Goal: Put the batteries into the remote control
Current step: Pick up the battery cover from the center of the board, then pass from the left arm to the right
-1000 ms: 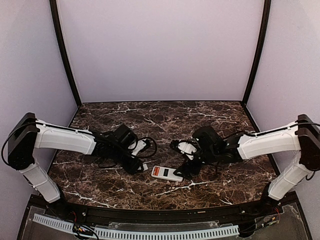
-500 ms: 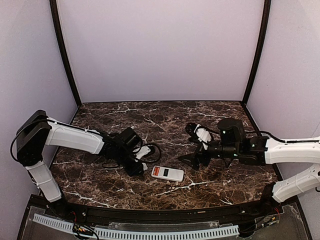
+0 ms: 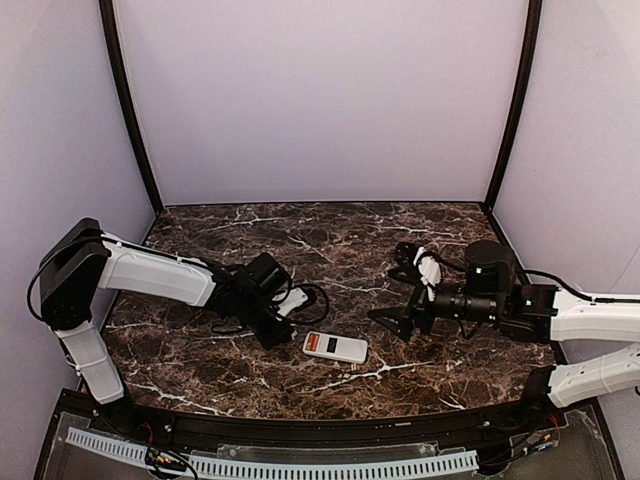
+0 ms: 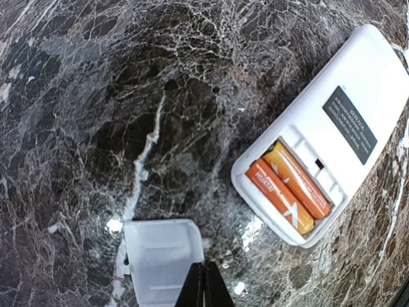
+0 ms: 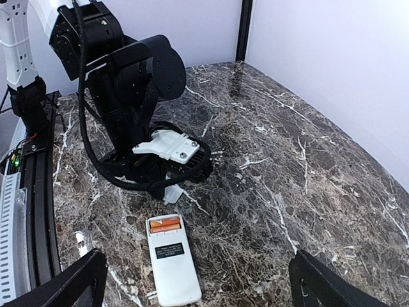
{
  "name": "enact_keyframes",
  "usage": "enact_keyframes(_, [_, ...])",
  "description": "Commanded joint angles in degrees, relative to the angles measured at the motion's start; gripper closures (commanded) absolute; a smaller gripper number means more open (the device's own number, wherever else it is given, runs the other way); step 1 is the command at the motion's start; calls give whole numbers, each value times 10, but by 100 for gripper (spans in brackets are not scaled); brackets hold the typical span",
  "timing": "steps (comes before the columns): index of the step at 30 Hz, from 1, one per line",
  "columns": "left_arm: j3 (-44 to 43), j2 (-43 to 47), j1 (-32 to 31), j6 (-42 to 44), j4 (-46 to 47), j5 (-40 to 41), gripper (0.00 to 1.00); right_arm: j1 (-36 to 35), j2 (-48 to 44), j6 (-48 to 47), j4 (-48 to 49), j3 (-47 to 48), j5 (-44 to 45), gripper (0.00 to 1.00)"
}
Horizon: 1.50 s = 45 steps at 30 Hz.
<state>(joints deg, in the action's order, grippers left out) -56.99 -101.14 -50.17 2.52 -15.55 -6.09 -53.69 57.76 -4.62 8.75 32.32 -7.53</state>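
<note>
The cover plate lies with its ribbed inner side (image 4: pixel 161 252) up, so the robot's left gripper should lift it and the right gripper should take the cover plate's free edge (image 4: pixel 130 262) to flip it over.
The white remote control (image 3: pixel 335 346) lies back up on the marble table, its battery bay open. The two orange-red batteries (image 4: pixel 287 188) lie side by side in the bay; they also show in the right wrist view (image 5: pixel 165 224). The loose white cover plate (image 4: pixel 163 256) lies beside the remote's bay end. My left gripper (image 4: pixel 204 284) is shut, its tips down at the cover's right edge; in the top view it (image 3: pixel 276 336) sits just left of the remote. My right gripper (image 3: pixel 393 322) is wide open and empty, raised to the right of the remote (image 5: pixel 171 259).
The left arm's black wrist and cables (image 5: pixel 128 83) loom just behind the cover plate (image 5: pixel 172 194). Purple walls close the table's back and sides. A black rail (image 3: pixel 300 430) runs along the near edge.
My right arm has drawn back to the right, away from the remote, with its jaws open. My left gripper has shifted slightly towards the remote's bay end.
</note>
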Motion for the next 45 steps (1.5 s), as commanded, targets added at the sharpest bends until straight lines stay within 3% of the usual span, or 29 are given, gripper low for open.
enact_keyframes(1, [-6, -3, -4, -7, -32, 22, 100, 4, 4, -3, 15, -5, -6, 1])
enact_keyframes(4, [-11, 17, -3, -13, -29, 1, 100, 5, 15, -5, 11, 1, -9, 1])
enact_keyframes(8, [-16, 77, -1, -20, -3, -94, 100, 5, 36, -27, -14, 23, -51, 2])
enact_keyframes(11, [-23, 109, -1, -2, -6, -209, 100, 4, 30, -53, -20, 27, -100, 2])
enact_keyframes(18, [-27, 174, -1, 11, -14, -453, 100, -2, -8, -100, -22, 42, -214, 15])
enact_keyframes(22, [-31, 193, -3, -15, -1, -549, 100, -29, 1, -122, -68, 81, -258, 20])
enact_keyframes(31, [-34, 218, -24, -86, 64, -643, 100, -93, 45, -163, -146, 154, -261, 34])
enact_keyframes(38, [-48, 203, -52, -111, 85, -664, 100, -118, 67, -186, -157, 183, -244, 35])
enact_keyframes(45, [-40, 190, -62, -145, 135, -671, 100, -143, 97, -206, -181, 213, -246, 43])
